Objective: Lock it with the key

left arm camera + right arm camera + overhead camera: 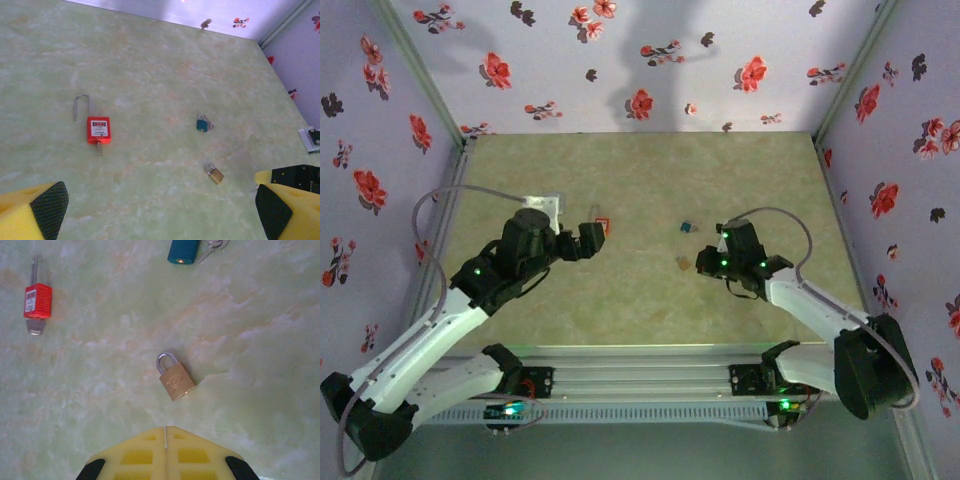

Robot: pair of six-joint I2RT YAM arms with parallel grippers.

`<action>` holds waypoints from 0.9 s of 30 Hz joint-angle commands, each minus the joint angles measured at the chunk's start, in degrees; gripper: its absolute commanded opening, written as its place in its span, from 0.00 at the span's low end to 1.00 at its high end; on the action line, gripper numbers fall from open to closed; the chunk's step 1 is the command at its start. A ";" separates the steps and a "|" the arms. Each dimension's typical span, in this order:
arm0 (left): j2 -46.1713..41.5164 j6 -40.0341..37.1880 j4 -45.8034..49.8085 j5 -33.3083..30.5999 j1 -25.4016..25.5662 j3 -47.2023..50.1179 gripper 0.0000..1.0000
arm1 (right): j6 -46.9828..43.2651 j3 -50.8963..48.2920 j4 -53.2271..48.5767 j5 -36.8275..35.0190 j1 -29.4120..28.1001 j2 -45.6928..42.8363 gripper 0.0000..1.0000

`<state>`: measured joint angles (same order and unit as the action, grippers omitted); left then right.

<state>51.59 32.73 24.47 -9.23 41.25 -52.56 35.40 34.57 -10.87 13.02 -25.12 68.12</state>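
The space (202, 365) beside the brass padlock is free for the keys in my right gripper (255, 189), so I keep bringing them down until they rest there, then let go.
A red padlock (98, 129) lies flat on the green table, its long steel shackle (80, 105) swung out so that one leg lies free beside the body. A key (99, 148) sticks out of its underside. My left gripper (160, 212) hovers short of it, open wide with nothing between the fingers (47, 205). From above, the left gripper (592, 240) is just beside the red padlock (603, 224). My right gripper (165, 430) is shut on a key, tips just short of a brass padlock (176, 380). The red padlock (37, 301) and its key (36, 326) lie far left of it.
A teal padlock (202, 123) with a small key ring lies in the middle of the table, and the brass padlock (215, 174) lies nearer the right arm. Flowered walls close in the table on three sides. A white block (542, 203) sits behind the left arm.
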 commanded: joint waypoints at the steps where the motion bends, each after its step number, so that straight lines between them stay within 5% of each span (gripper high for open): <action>1: -1.47 1.27 -1.62 -2.98 0.00 1.70 1.00 | -2.33 2.96 1.37 -1.91 0.40 2.54 0.00; 27: -3.87 1.69 -1.51 -4.52 -0.63 5.27 1.00 | -5.96 11.18 1.82 -0.63 2.43 20.54 0.00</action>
<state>48.34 33.89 24.40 -12.08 41.04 -47.62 30.98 44.21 -9.52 12.25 -23.24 87.59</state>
